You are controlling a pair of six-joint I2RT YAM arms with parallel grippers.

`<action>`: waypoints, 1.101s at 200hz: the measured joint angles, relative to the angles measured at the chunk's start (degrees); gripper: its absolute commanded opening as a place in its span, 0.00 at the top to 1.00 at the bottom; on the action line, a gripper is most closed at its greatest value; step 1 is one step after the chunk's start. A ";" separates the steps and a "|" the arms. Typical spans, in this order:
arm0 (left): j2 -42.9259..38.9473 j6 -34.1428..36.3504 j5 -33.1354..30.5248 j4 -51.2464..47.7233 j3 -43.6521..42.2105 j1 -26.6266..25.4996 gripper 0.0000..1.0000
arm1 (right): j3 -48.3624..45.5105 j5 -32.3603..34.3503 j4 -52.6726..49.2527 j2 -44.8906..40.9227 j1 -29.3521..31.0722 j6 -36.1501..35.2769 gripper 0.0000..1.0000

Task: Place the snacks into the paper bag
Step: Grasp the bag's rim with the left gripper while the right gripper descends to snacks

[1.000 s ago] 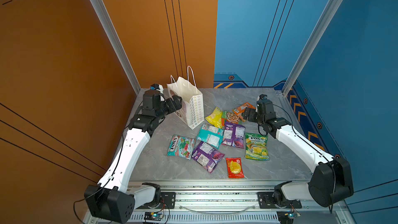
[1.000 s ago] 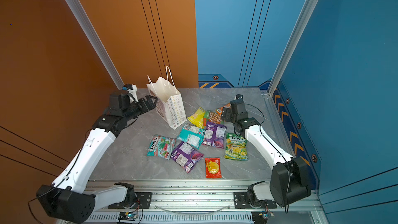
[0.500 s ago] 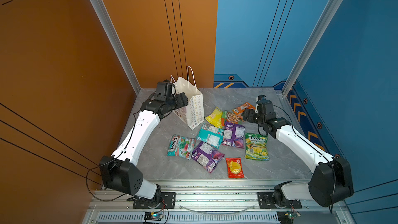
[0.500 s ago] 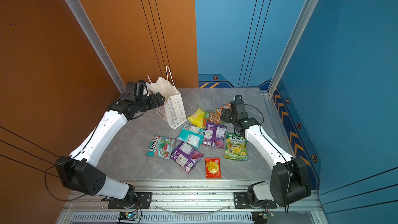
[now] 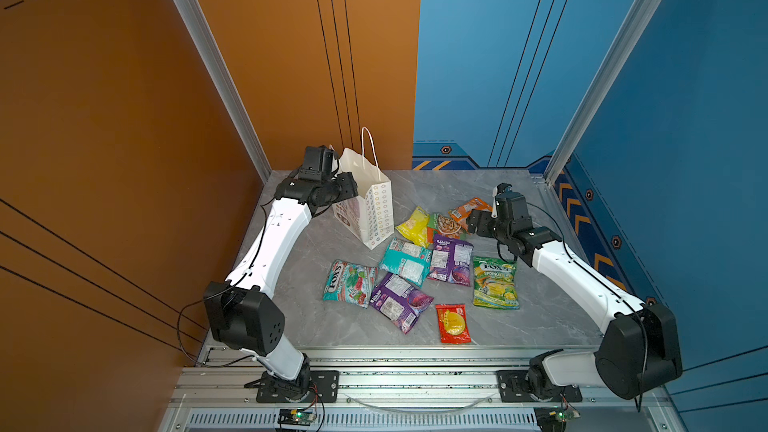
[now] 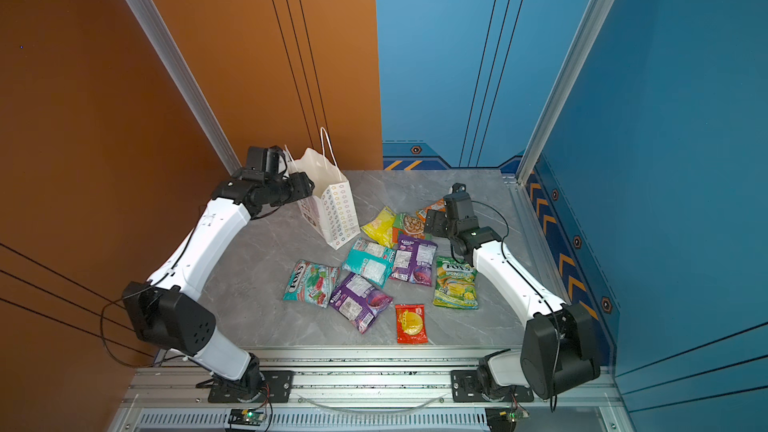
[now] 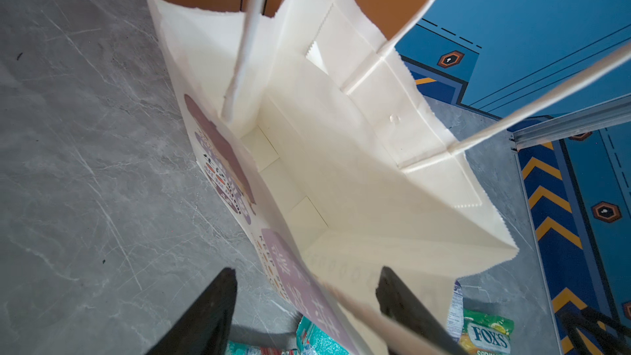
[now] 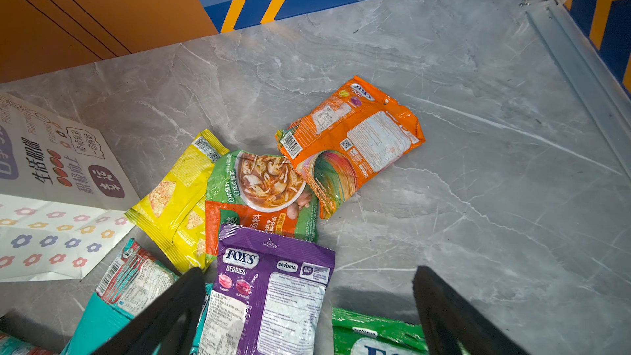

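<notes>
I should have my left gripper turn and steady the bag, since it straddles the crooked paper bag's rim (image 7: 327, 289), while my right gripper takes the front purple packet (image 5: 401, 301).
The white paper bag (image 5: 376, 205) (image 6: 338, 214) stands upright at the back left, mouth open and empty inside (image 7: 341, 165). My left gripper (image 5: 347, 189) (image 7: 307, 271) is open at the bag's near rim, one finger outside the printed wall and one inside. The snacks lie loose to the bag's right: yellow (image 5: 413, 224), orange (image 8: 355, 138), a soup-print packet (image 8: 259, 192), teal (image 5: 405, 259), a purple FOX'S (image 8: 273, 288), a green FOX'S (image 5: 494, 282), a second purple (image 5: 399, 301) and red (image 5: 453, 323). My right gripper (image 5: 471, 222) (image 8: 309, 272) hangs open and empty above the purple and green packets.
A teal and red FOX'S packet (image 5: 349, 286) lies nearest the left arm. The grey marble table (image 5: 457, 184) ends in a metal rail (image 5: 395, 357) at the front. Orange and blue walls close the back and sides.
The left arm swung from beside the bag's left face to its rim, and its jaws have narrowed around the near wall. The right arm has barely moved.
</notes>
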 measured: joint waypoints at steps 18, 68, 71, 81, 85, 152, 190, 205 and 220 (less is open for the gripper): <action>0.57 0.20 0.15 -0.83 0.22 0.00 0.41 | 0.00 -0.26 0.00 0.02 0.00 0.00 0.04; 1.66 1.44 1.38 -2.89 2.05 0.15 0.62 | 0.00 -1.97 0.04 1.18 0.00 0.02 0.03; 1.66 1.44 1.40 -3.04 2.21 0.26 0.64 | 0.00 -2.08 0.04 1.29 0.00 0.02 0.04; 1.66 1.88 1.53 -3.48 2.64 0.48 0.70 | 0.00 -2.54 0.07 1.53 0.00 0.04 0.04; 1.66 1.81 1.57 -3.61 2.80 0.66 0.73 | 0.00 -2.60 0.04 1.57 0.00 0.04 0.04; 2.45 3.52 3.28 -4.94 5.60 3.87 0.96 | 0.00 -8.02 -0.04 1.62 0.28 1.81 0.09; 2.93 4.26 5.64 -5.33 6.47 5.31 0.98 | -0.07 -12.90 -0.04 1.62 3.91 4.52 0.14; 2.93 4.46 6.21 -5.35 6.47 5.84 0.99 | -0.24 -14.71 0.20 1.75 7.37 6.38 0.16; 2.93 4.50 6.54 -5.35 6.47 6.40 0.99 | -0.50 -16.55 1.53 2.75 11.72 9.11 0.18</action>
